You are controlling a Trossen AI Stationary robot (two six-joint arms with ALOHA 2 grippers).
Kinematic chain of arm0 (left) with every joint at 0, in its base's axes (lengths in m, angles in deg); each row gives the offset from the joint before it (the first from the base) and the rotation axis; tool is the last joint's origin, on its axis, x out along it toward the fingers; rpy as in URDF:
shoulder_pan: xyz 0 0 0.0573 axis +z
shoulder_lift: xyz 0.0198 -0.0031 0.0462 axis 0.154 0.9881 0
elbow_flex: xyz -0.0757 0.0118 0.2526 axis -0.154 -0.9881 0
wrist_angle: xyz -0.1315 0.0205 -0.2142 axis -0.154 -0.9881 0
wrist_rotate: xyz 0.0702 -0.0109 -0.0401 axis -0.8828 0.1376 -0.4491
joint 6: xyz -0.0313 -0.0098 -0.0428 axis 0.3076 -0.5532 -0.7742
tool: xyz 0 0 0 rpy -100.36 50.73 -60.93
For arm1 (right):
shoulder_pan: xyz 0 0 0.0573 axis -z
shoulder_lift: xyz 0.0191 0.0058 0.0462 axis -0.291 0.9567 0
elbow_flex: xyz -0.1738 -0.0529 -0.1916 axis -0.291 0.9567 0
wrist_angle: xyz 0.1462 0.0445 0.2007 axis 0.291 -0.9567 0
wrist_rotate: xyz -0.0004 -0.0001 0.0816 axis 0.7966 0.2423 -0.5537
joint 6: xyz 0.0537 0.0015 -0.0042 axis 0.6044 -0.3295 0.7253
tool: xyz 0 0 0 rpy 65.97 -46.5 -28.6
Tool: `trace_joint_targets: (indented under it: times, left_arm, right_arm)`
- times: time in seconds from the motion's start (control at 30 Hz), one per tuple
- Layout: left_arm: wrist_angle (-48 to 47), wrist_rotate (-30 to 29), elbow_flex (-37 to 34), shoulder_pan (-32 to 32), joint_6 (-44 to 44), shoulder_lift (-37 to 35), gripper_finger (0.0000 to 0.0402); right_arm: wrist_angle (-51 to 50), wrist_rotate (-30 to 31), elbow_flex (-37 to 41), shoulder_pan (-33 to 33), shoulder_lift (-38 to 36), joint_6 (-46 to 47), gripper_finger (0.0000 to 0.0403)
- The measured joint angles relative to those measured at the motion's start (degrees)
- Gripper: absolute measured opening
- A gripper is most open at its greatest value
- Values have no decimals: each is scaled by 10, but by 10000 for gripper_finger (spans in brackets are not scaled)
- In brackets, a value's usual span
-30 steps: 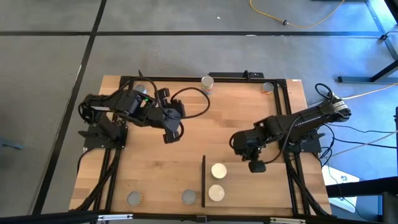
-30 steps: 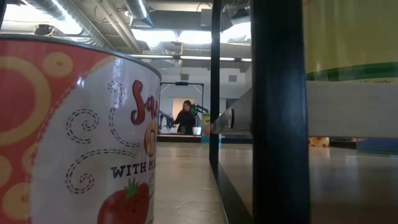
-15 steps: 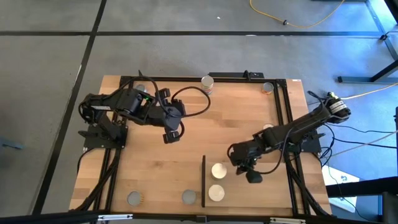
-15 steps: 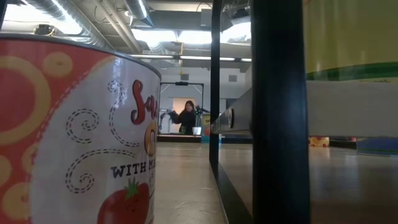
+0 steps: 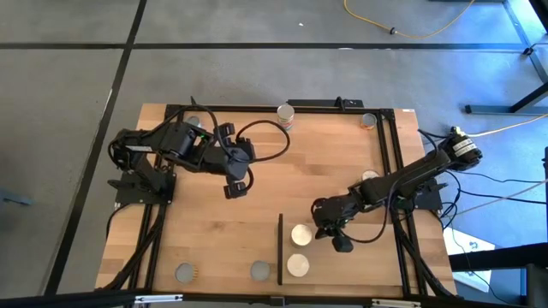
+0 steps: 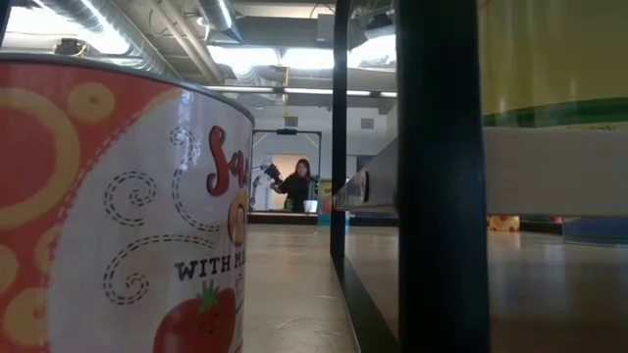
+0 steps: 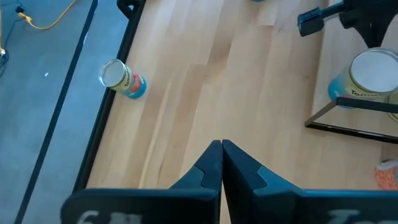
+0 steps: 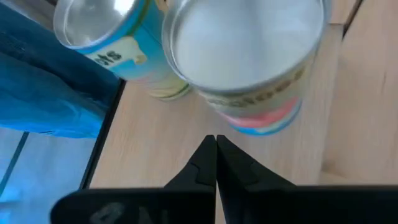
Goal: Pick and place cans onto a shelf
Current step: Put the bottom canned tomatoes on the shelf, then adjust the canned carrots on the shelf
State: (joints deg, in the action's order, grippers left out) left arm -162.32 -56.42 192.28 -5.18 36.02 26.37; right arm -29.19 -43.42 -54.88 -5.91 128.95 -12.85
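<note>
Next, I push the white-topped can (image 5: 301,234) over with my closed right gripper, as it stands short of the shelf's black upright edge, and then push over the can with the blue label (image 5: 297,265).
Two cans stand on the shelf (image 5: 342,265), just right of its black upright edge (image 5: 280,248): a white-topped can (image 5: 301,234) and a second pale-topped one (image 5: 297,265) nearer the table's front. My right gripper (image 5: 318,231) is shut and low, slanting down, right beside the white-topped can (image 8: 242,37). A strip of bare wood shows between its tips (image 8: 216,144) and the can's base. The can with the blue label (image 8: 99,25) stands behind it. My left gripper (image 5: 229,188) hangs shut above the table's middle left, holding nothing (image 7: 222,149).
Loose cans stand at the far edge (image 5: 285,114), the far right corner (image 5: 368,121) and the near left (image 5: 184,273) (image 5: 259,271). A red can (image 6: 118,216) fills the low view beside the black edge (image 6: 437,176). A person (image 6: 299,184) stands far off in the room.
My right gripper has sunk and gone toward the table's left, ending beside the white-topped can on the shelf, and it has tipped as the arm stretched out low. It has stayed shut. The cans have not moved.
</note>
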Motion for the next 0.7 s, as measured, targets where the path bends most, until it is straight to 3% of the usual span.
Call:
trace_joint_targets:
  times: [0.4, 0.7]
  left_arm:
    - [0, 8, 0, 0, -11, 0, 0]
    - [0, 9, 0, 0, -10, 0, 0]
  right_arm:
    - [103, -2, 0, 1, 57, -54, 5]
    - [86, -59, 0, 5, 51, -49, 5]
